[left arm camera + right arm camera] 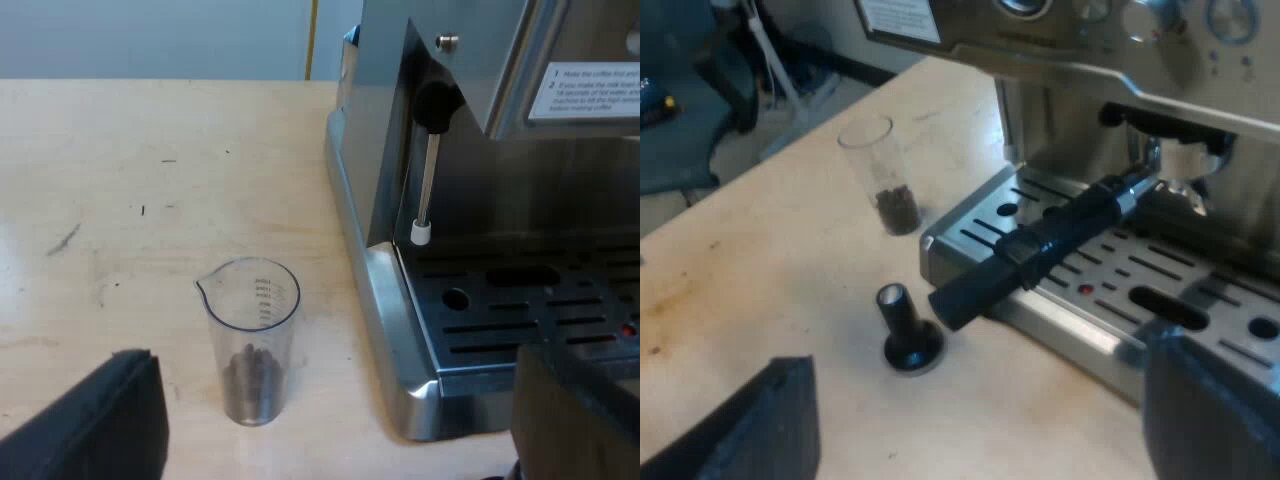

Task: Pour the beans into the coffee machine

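My gripper is going to pour from the measuring glass, which gets wider toward its open rim (249, 293). The loose beans (253, 385) will all slide out and leave the glass empty.
A clear measuring glass (250, 340) stands upright on the wooden table, with dark beans (250, 375) in its bottom. It is close to the corner of the espresso machine (400, 180). My left gripper (340, 440) hangs open a little short of the glass, with nothing between its fingers. The right wrist view has the same glass (885, 180) beyond the machine's drip tray (1120, 270). My right gripper (975, 430) is open and holds nothing, near the tray's edge.
A metal holder with a dark handle (1040, 250) is locked into the machine's front and juts out over the drip tray. A black-knobbed tamper (910, 335) stands on the table below the handle's end. The steam wand (428, 160) hangs at the machine's side.
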You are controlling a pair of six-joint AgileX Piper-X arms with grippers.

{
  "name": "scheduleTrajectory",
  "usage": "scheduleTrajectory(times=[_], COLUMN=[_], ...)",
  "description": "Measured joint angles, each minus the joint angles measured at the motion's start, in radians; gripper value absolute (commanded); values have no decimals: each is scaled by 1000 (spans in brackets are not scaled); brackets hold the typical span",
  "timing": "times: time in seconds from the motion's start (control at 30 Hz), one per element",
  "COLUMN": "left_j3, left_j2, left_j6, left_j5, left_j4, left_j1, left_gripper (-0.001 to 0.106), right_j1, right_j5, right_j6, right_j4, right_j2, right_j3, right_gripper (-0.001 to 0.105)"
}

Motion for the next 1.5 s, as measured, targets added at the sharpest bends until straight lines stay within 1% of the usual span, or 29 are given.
scheduleTrajectory(times=[0.07,0.23,0.33,0.53,0.6,0.7,0.9,1.07,1.17,1.23,1.3,1.37,1.43,1.47,1.5], left_j3=[0,0,0,0,0,25,135,225,299,331,360,386,400,410,414], left_j2=[13,20,20,20,20,20,20,20,20,20,20,20,20,20,20], left_j6=[35,66,89,95,100,107,109,109,109,109,109,109,109,109,109], left_j5=[0,0,0,0,0,0,0,0,0,0,0,0,0,0,0], left_j4=[0,0,0,0,0,-20,-48,-124,-228,-285,-325,-367,-388,-407,-414], left_j1=[0,0,0,0,0,0,0,0,0,0,0,0,0,0,0], left_gripper=[72,72,72,72,72,72,72,72,72,72,74,83,86,90,90], right_j1=[47,85,153,210,210,210,210,210,210,210,210,210,210,210,210], right_j5=[42,47,51,127,130,136,136,136,136,136,136,136,136,136,136], right_j6=[0,0,0,0,0,0,0,0,0,0,0,0,0,0,0], right_j4=[-36,-59,-85,-148,-164,-199,-208,-211,-214,-214,-214,-214,-214,-214,-214], right_j2=[41,74,135,216,230,235,235,235,235,235,235,235,235,235,235], right_j3=[0,0,0,-1,-1,-1,-1,-1,-1,-1,-1,-1,-1,-1,-1], right_gripper=[68,68,68,68,68,68,68,68,68,68,68,68,68,68,68])
